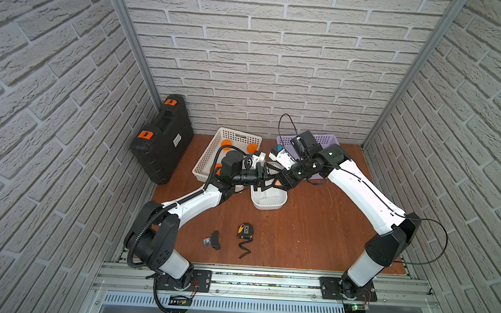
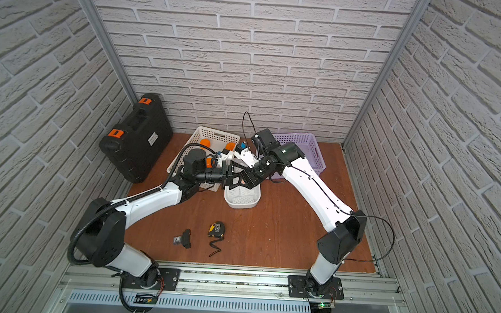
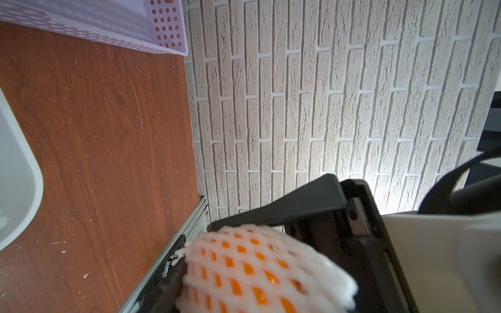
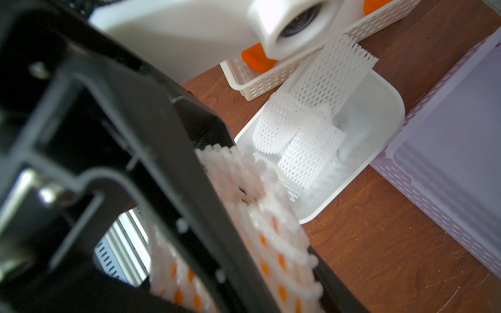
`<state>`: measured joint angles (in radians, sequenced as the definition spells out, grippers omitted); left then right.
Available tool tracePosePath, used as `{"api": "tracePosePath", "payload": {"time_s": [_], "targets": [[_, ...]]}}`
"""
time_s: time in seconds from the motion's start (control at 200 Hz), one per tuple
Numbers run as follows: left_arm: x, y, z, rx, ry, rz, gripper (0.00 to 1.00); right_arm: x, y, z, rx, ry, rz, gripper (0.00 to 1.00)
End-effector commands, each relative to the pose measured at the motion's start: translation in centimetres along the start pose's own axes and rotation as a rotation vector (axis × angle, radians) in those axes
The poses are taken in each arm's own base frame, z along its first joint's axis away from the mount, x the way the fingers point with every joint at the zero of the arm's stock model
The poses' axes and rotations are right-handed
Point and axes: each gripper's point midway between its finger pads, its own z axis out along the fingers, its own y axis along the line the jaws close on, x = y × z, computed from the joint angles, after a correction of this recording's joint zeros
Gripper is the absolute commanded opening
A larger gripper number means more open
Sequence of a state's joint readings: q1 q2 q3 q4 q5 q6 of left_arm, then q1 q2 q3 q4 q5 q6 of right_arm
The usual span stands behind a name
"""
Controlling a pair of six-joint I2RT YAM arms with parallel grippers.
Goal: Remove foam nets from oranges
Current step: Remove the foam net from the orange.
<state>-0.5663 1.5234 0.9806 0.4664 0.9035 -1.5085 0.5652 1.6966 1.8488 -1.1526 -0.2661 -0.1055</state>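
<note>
The orange is gripped over its foam net (image 4: 271, 255) by my right gripper. Next, I open the gripper, move back and take the orange through the net's open end.
Over the white bin (image 1: 282, 204) my two grippers meet at one orange (image 3: 257, 271) still wrapped in its white foam net (image 4: 271, 238). My right gripper (image 1: 272, 185) is shut on it from the right. From the left, my left gripper (image 1: 269, 176) has its dark fingers (image 3: 168, 284) pressed against the net. In both top views the arms hide nearly all of this fruit. Three bare oranges (image 1: 227, 143) (image 1: 252, 148) (image 1: 215, 168) lie in the white perforated basket (image 1: 238, 133). Several empty foam nets (image 4: 298, 130) are piled in the bin.
A purple basket (image 1: 324, 137) stands at the back right, close to the bin. A black case (image 1: 161, 140) leans against the left wall. A yellow tape measure (image 1: 245, 231) and a small black part (image 1: 214, 240) lie on the wooden table's front half.
</note>
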Motion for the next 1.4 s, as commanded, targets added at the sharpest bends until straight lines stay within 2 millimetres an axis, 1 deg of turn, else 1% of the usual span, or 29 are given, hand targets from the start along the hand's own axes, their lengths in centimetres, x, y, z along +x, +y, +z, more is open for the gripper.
{"api": "tracePosePath", "payload": {"time_s": [0.0,0.14,0.2,0.345,0.465,0.67,0.73,0.88,1.005,1.075,1.22,1.36,1.395], "targets": [[1.2,-0.6,0.4,0.033,0.054,0.029,0.54,-2.3,0.6,-0.7,-0.016,-0.081,-0.029,0.63],[1.1,-1.2,0.1,0.078,0.042,0.004,0.51,-2.6,0.2,-0.7,0.0,-0.066,-0.012,0.64],[0.9,-1.6,-0.3,0.115,0.025,-0.012,0.5,-2.7,0.5,-0.6,-0.013,-0.058,-0.011,0.65],[0.2,-2.0,-2.0,0.173,-0.039,-0.036,0.49,-3.3,1.0,-0.3,-0.051,-0.063,-0.012,0.67],[-0.1,-2.2,-3.2,0.179,-0.079,-0.02,0.49,-4.3,1.7,0.0,-0.081,-0.105,-0.005,0.74],[-0.4,-2.5,-3.8,0.179,-0.094,-0.009,0.48,-6.0,2.3,-0.2,-0.113,-0.193,0.025,0.8],[-0.5,-2.4,-3.9,0.18,-0.098,-0.011,0.48,-6.1,2.2,-0.1,-0.114,-0.204,0.034,0.8],[-0.9,-2.6,-4.3,0.188,-0.11,-0.005,0.48,-6.2,2.4,-0.5,-0.116,-0.233,0.042,0.85],[-1.2,-2.6,-4.7,0.187,-0.121,-0.002,0.48,-6.6,2.7,-1.6,-0.12,-0.281,0.052,0.9],[-1.3,-2.4,-4.8,0.185,-0.125,-0.003,0.48,-6.8,2.4,-2.4,-0.104,-0.311,0.062,0.92],[-1.7,-2.3,-5.4,0.178,-0.143,0.003,0.48,-6.9,1.8,-4.3,-0.081,-0.379,0.106,0.94],[-2.1,-2.0,-6.0,0.17,-0.166,0.007,0.49,-5.9,1.7,-6.4,-0.095,-0.458,0.158,0.94],[-2.2,-2.0,-6.1,0.17,-0.174,0.011,0.49,-5.3,1.2,-6.8,-0.08,-0.478,0.194,0.94]]}}
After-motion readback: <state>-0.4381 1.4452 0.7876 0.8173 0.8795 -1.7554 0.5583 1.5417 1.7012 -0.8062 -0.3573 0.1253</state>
